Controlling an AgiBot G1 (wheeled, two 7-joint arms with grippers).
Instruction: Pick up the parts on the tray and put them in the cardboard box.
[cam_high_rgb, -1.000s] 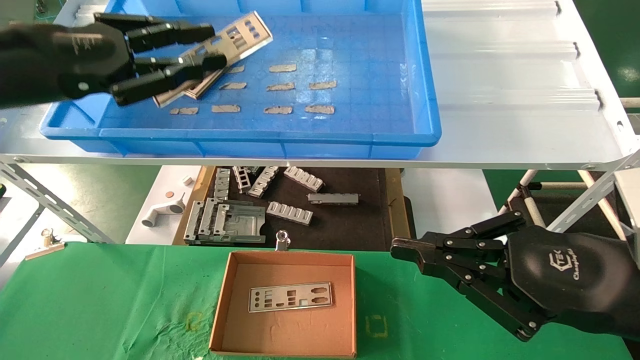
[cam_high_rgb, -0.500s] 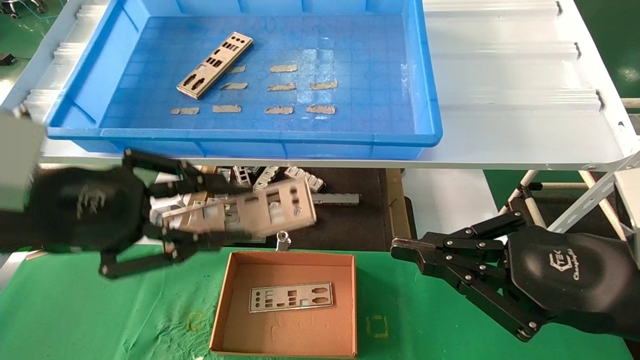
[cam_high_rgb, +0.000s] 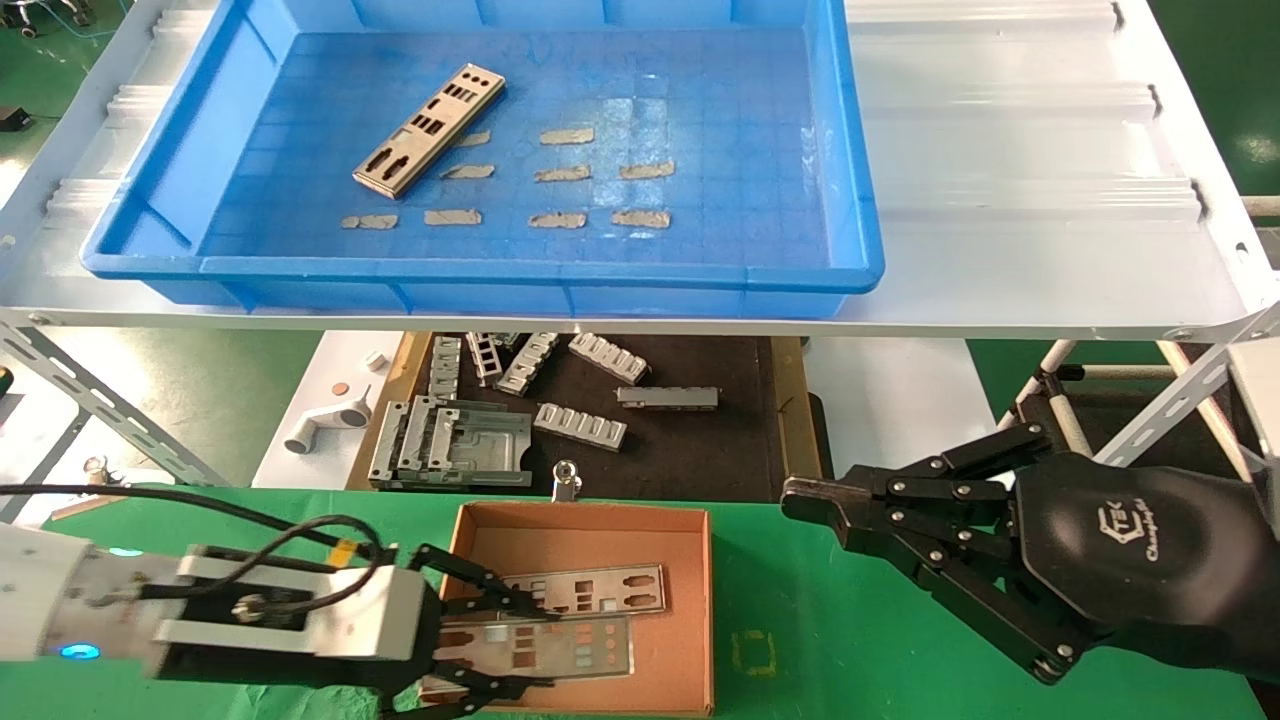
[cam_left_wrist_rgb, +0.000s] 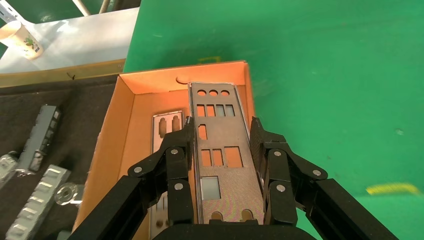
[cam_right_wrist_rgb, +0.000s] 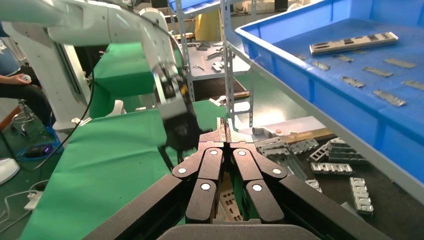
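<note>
I should keep moving the held part (cam_high_rgb: 564, 648) over the lying part (cam_high_rgb: 609, 592) with my left gripper and lowering it until it rests there, because it hangs parallel to the lying part.
The blue tray (cam_high_rgb: 850, 150) sits on the upper shelf with one silver-grey part (cam_high_rgb: 430, 130) lying slantwise on its floor. On the green cloth below stands the cardboard box (cam_high_rgb: 580, 518), where another part (cam_high_rgb: 610, 590) lies flat. My left gripper (cam_high_rgb: 500, 645) reaches over the box from the left, shut on a third part (cam_high_rgb: 570, 648) still well above the box floor. The left wrist view shows this held part (cam_left_wrist_rgb: 220, 155) clamped by its long edges in the left gripper (cam_left_wrist_rgb: 222, 124), with the lying part (cam_left_wrist_rgb: 167, 122) beside it. My right gripper (cam_high_rgb: 800, 495) hangs shut and empty to the right of the box.
Several tan tape strips (cam_high_rgb: 560, 175) dot the tray floor. Behind the box, a dark mat (cam_high_rgb: 700, 450) holds ribbed grey brackets (cam_high_rgb: 580, 425), and a metal clip (cam_high_rgb: 566, 480) stands at the box's far wall. A white shelf (cam_high_rgb: 1000, 250) carries the tray.
My left gripper has carried a part from the tray down over the shelf edge and over the cardboard box. One part stays in the tray. The right arm has not moved.
</note>
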